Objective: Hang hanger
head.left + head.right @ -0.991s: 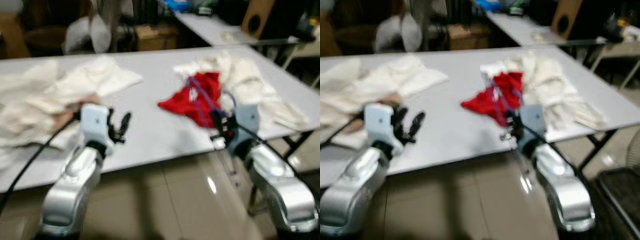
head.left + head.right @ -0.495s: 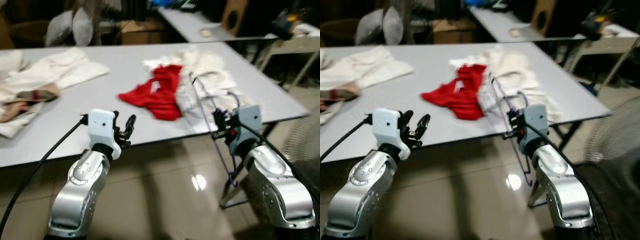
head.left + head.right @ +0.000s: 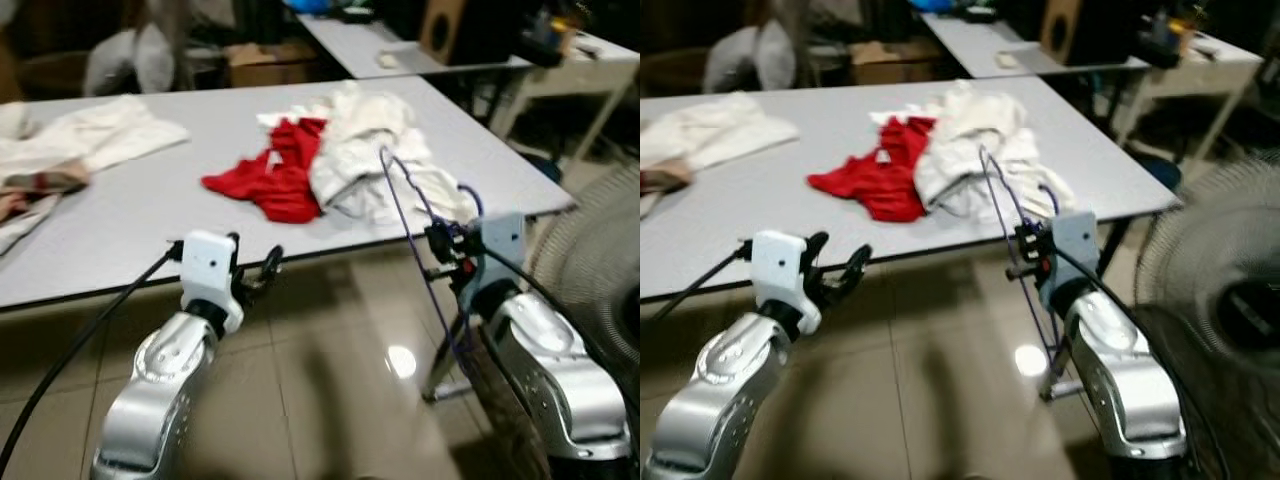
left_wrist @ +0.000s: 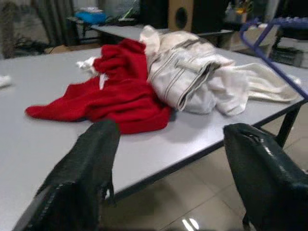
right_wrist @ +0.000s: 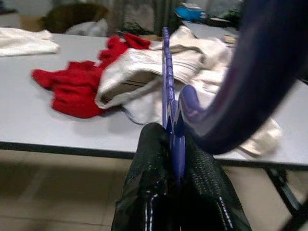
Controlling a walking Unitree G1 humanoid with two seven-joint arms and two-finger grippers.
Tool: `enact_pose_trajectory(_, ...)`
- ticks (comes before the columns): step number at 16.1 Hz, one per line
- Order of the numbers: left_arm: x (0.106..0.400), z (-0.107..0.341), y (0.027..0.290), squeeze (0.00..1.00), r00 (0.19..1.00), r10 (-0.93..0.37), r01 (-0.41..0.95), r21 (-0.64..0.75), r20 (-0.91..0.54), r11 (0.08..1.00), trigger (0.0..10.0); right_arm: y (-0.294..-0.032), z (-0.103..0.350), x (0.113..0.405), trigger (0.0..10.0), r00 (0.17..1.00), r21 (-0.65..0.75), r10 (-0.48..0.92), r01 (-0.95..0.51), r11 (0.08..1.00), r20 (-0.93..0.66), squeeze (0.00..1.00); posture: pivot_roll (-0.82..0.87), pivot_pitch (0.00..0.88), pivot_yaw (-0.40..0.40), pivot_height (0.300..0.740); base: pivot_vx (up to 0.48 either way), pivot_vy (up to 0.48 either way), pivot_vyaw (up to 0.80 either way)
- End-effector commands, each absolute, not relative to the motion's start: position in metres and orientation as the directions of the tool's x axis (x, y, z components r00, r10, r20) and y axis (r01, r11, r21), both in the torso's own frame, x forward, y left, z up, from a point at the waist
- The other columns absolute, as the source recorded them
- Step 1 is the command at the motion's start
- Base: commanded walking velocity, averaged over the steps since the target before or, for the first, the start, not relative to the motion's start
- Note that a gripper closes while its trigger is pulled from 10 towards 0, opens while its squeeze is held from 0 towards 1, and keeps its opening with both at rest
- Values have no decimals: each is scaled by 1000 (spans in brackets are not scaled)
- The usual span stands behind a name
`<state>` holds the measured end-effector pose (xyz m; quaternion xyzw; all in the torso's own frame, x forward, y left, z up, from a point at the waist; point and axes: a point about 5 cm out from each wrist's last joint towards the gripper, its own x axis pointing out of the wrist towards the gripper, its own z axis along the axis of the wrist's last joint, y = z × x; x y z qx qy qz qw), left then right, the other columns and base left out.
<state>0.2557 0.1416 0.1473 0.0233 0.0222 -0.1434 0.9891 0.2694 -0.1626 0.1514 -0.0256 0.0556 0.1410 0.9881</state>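
Note:
The white garment (image 3: 358, 165) will open into a wide waist when I pull it, since a dark gap (image 4: 196, 88) shows along the folded edge of the stitched waistband.
A thin purple hanger (image 3: 402, 205) stands nearly upright in front of the table's near edge. My right gripper (image 3: 441, 256) is shut on it, and its hook (image 5: 262, 72) curves close over the wrist camera. The black fingers (image 5: 144, 192) pinch the hanger's purple bar (image 5: 166, 72). My left gripper (image 3: 258, 276) is held low before the table (image 3: 120, 240), open with nothing between its fingers (image 4: 91, 163). A red garment (image 3: 270, 180) and a white garment (image 3: 370, 150) lie heaped together on the table beyond both grippers.
Cream clothes (image 3: 80, 135) lie at the table's far left. A standing fan (image 3: 1225, 300) is close on my right, beside the right arm. A second table (image 3: 400, 60) and a speaker box (image 3: 1065, 30) stand behind. Tiled floor (image 3: 330, 380) lies below the arms.
The whole view has swung right and drawn back from the table, bringing the fan into sight. The hanger in my right gripper has come off the clothes to the table's front edge.

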Motion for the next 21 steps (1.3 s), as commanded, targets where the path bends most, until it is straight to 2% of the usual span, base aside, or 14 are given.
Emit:
enact_pose_trajectory(1,259,145,145,1000,960,-274,278,68,-62,958,10000,-158,157,272,10000,943,-50,320,-325,944,-94,0,-117,0,-49,740,0,0,-656)
enact_pose_trajectory(6,269,146,146,1000,963,-264,268,84,-50,960,10000,-162,161,276,10000,944,-78,319,-325,943,-79,0,-121,0,-45,740,199,0,0)
enact_pose_trajectory(8,271,145,146,1000,962,-267,271,86,-48,959,10000,-163,162,279,10000,951,-80,303,-308,948,-63,0,-119,0,-41,740,289,0,-725)
enact_pose_trajectory(17,279,146,144,1000,959,-283,285,103,-32,953,10000,-158,164,280,10000,942,-91,335,-337,937,-37,0,-128,0,-27,740,328,0,0)
enact_pose_trajectory(19,279,145,140,1000,941,-336,339,131,-41,932,10000,-157,162,278,10000,941,-82,336,-339,937,-42,0,-122,0,-35,740,334,0,0)
enact_pose_trajectory(21,280,144,136,1000,922,-383,387,175,-59,905,10000,-155,159,276,10000,937,-71,344,-347,935,-52,0,-117,0,-43,740,328,0,-800)
